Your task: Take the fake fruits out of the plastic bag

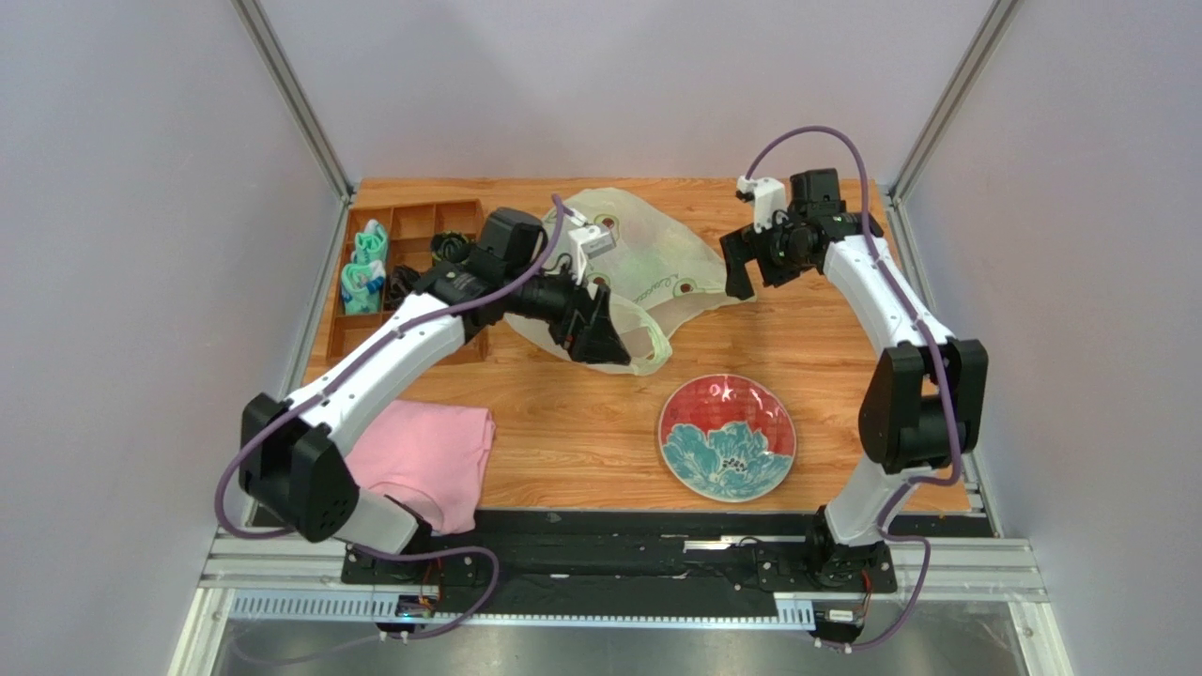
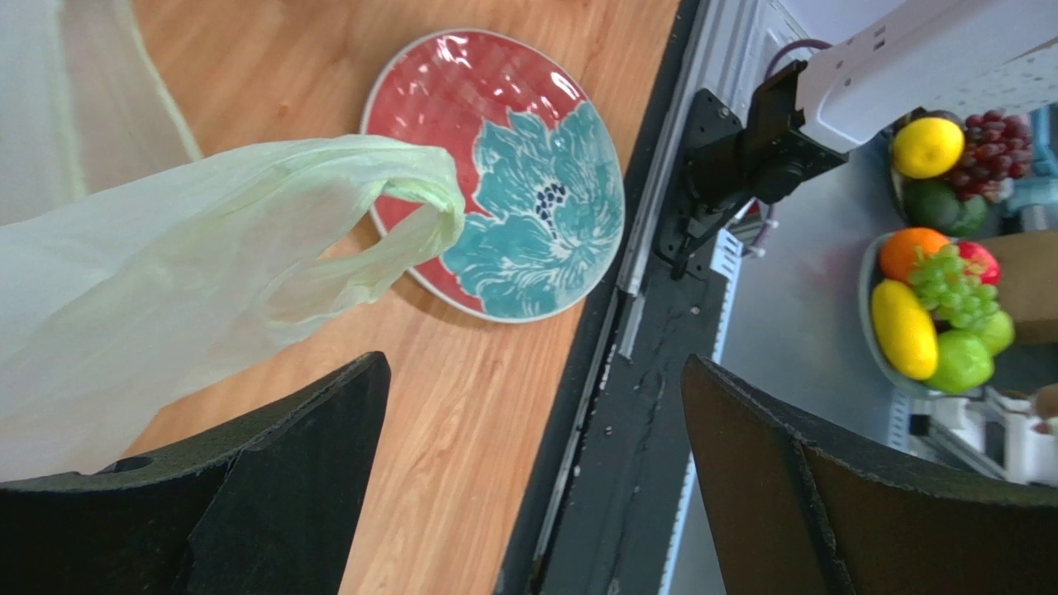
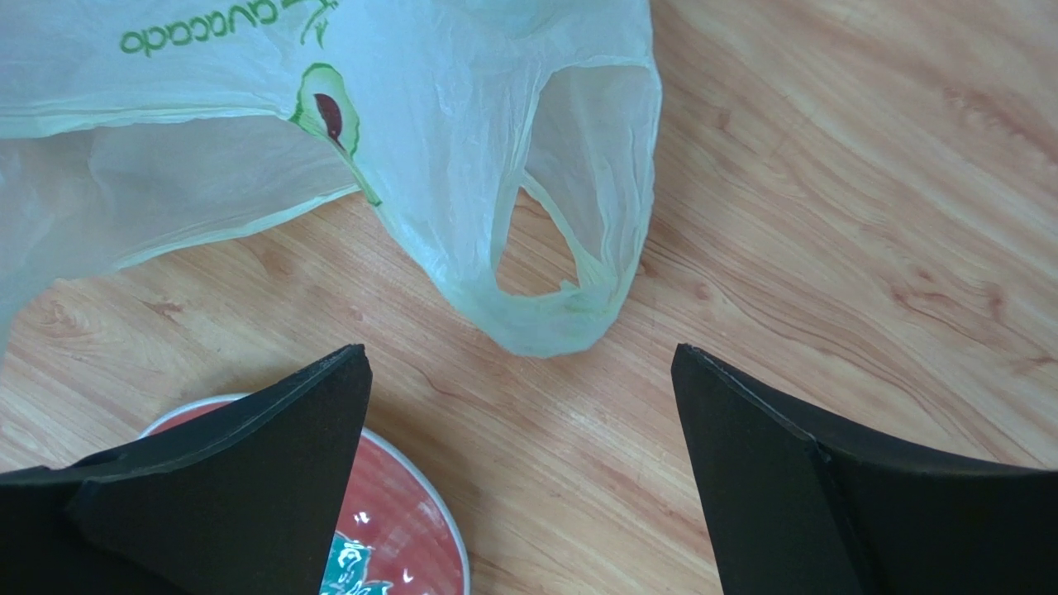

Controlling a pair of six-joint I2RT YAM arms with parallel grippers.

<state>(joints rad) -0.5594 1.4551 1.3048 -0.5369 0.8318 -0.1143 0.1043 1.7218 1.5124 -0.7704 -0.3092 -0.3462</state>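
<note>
The plastic bag (image 1: 644, 254) will open wider and show hidden fake fruits when I lift its handle loop, because its rim gapes (image 3: 217, 180) between limp layers.
The plastic bag (image 1: 652, 257) stands puffed up on the wooden table at the back middle, pale yellow-green with avocado prints. No fake fruits show in it or on the table. My left gripper (image 1: 607, 342) is open and empty over the bag's near handle loop; in the left wrist view (image 2: 532, 372) the bag (image 2: 162, 273) hangs at the left. My right gripper (image 1: 737, 271) is open and empty at the bag's right edge. In the right wrist view (image 3: 519, 360) the bag's other handle loop (image 3: 565, 291) lies just ahead of the fingers.
A red-and-teal flower plate (image 1: 727, 437) sits at front right of the table. A pink cloth (image 1: 423, 458) lies at front left. A brown compartment tray (image 1: 409, 268) with teal items stands at back left. Bowls of assorted fruit (image 2: 938, 310) stand off the table.
</note>
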